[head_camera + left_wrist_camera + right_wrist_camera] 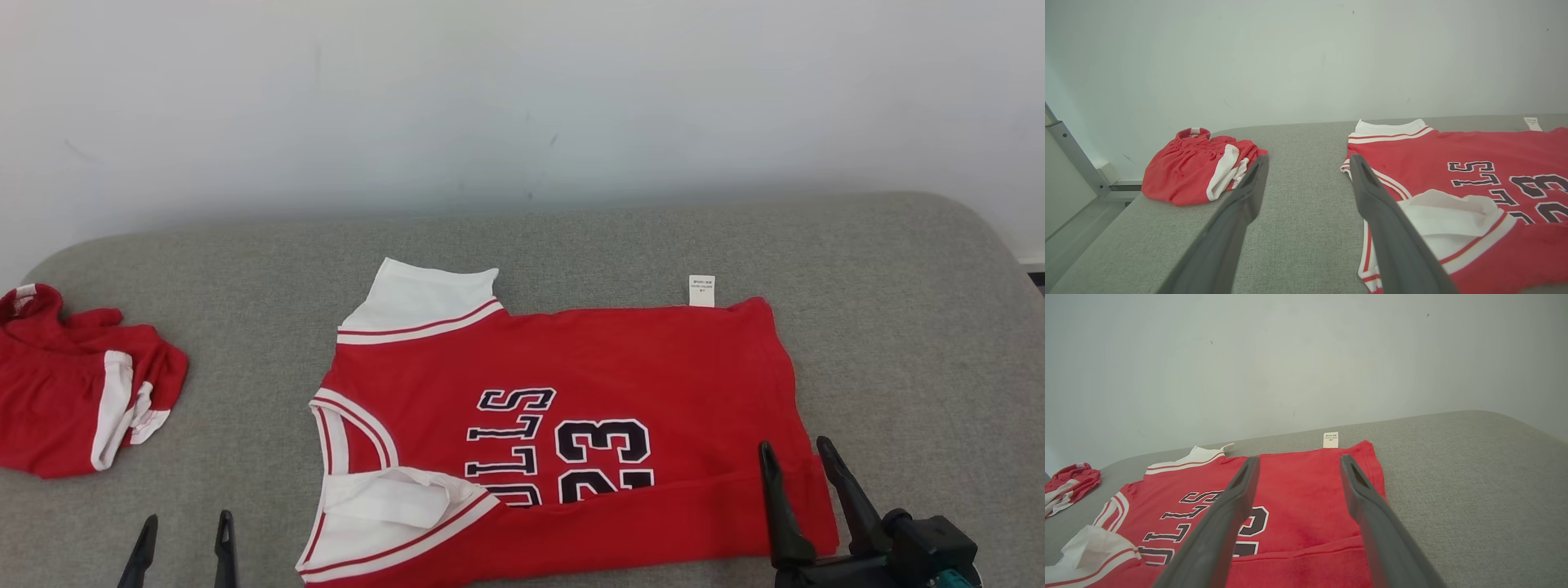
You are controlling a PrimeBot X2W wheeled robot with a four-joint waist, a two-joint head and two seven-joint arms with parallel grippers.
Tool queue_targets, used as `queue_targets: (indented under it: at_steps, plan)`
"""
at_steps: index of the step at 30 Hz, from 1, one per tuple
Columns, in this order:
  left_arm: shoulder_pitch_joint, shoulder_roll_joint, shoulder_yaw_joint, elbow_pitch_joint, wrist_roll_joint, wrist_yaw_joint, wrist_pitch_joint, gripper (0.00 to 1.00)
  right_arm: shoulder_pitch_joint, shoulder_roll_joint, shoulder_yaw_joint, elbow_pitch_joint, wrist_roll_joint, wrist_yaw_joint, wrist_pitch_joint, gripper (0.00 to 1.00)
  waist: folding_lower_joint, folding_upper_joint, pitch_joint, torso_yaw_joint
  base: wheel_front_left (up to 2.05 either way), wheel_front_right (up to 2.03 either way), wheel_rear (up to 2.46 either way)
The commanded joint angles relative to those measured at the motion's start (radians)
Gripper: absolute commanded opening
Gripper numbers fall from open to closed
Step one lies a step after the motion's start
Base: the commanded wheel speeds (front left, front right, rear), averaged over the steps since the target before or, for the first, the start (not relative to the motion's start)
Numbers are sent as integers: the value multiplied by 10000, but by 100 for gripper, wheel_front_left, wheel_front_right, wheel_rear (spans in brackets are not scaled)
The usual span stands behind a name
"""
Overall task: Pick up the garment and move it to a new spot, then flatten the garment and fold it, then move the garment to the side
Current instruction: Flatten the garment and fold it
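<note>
I expect the far white sleeve [423, 298] to lie over the near white sleeve when I fold the jersey, because it sticks out past the red side edge [598, 312].
The garment [588, 384] is a red jersey with white trim and dark lettering. It lies spread on the grey cushion, its near edge folded over its lower part. In the left wrist view the jersey [1474, 171] lies to the right of the fingers; in the right wrist view the jersey [1298, 490] lies under them. My left gripper [184, 529] stands open over bare cushion, left of the jersey's collar, holding nothing. Above the jersey's near right corner my right gripper [796, 456] is open and empty. Open fingers frame the left gripper [1308, 163] and right gripper [1296, 465] in their wrist views.
A crumpled pair of red shorts [77, 392] with white stripes lies at the cushion's far left, near its edge. The grey cushion [914, 343] has bare room to the right of the jersey and behind it. A pale wall [522, 98] rises directly behind.
</note>
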Motion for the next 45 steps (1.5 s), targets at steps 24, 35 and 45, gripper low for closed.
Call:
queue_targets:
  at_steps: [24,35,45]
  plan:
    - [-4949,2512,-1415,1531,-1581,-50,756,100,-4770,-1086,731,3169,364,-25,303,100,0,0,2018,-954,0,0,0]
    - [-9014,4111,-3963,3535,-3752,-50,2246,100,-7962,-1159,1351,5382,432,-25,838,100,0,0,3792,-1577,0,0,0]
    - [-11120,4720,-5886,5256,-5375,-49,3348,100,-9424,-938,1950,6809,716,-25,1279,100,0,0,4494,-2031,0,0,0]
